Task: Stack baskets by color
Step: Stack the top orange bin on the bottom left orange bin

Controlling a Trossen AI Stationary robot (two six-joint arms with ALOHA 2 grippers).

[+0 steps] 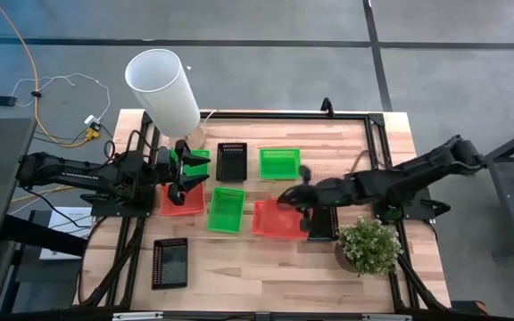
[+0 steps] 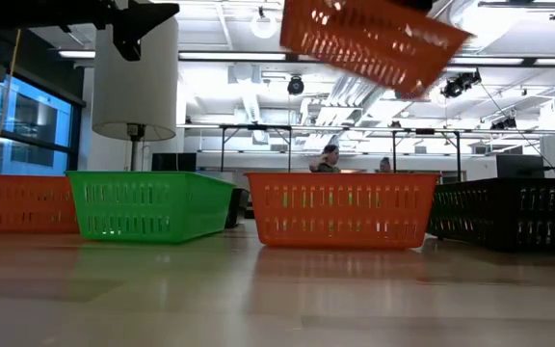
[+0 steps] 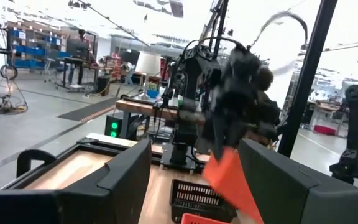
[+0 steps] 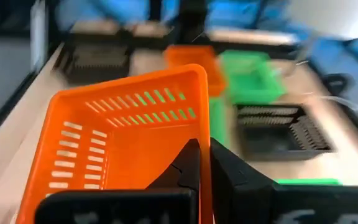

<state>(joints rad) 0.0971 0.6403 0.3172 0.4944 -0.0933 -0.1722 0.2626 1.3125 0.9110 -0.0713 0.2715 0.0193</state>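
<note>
The robot's right gripper should now lower and level the held red basket [image 2: 369, 43], which hangs open side up above the standing red basket [image 2: 340, 210], until it sits inside that one.
My right gripper [image 1: 294, 198] is shut on a red basket [image 2: 374, 39], lifted and tilted above another red basket [image 2: 340, 207] that rests on its base on the table. In the high view the held basket [image 1: 273, 218] shows right of centre. My left gripper [image 1: 186, 183] waits open at the table's left, above a third red basket [image 1: 178, 203]. Green baskets [image 1: 226, 209] [image 1: 279, 163] and a black basket [image 1: 231, 160] stand on the table between the arms. My right gripper pinches the rim of one wall [image 4: 204, 134] of the red basket, one finger [image 4: 185, 171] inside the basket and the other outside. It comes level from the table's right, slanting a little down. The basket hangs clear of the table, tilted, its open side up.
A tall white cylinder [image 1: 163, 89] stands at the far left, a potted plant [image 1: 368, 247] at the near right. One black basket [image 1: 169, 263] lies near the front left, another [image 1: 324, 223] under my right arm. A green basket [image 1: 198, 160] sits by my left gripper. People show beyond the table.
</note>
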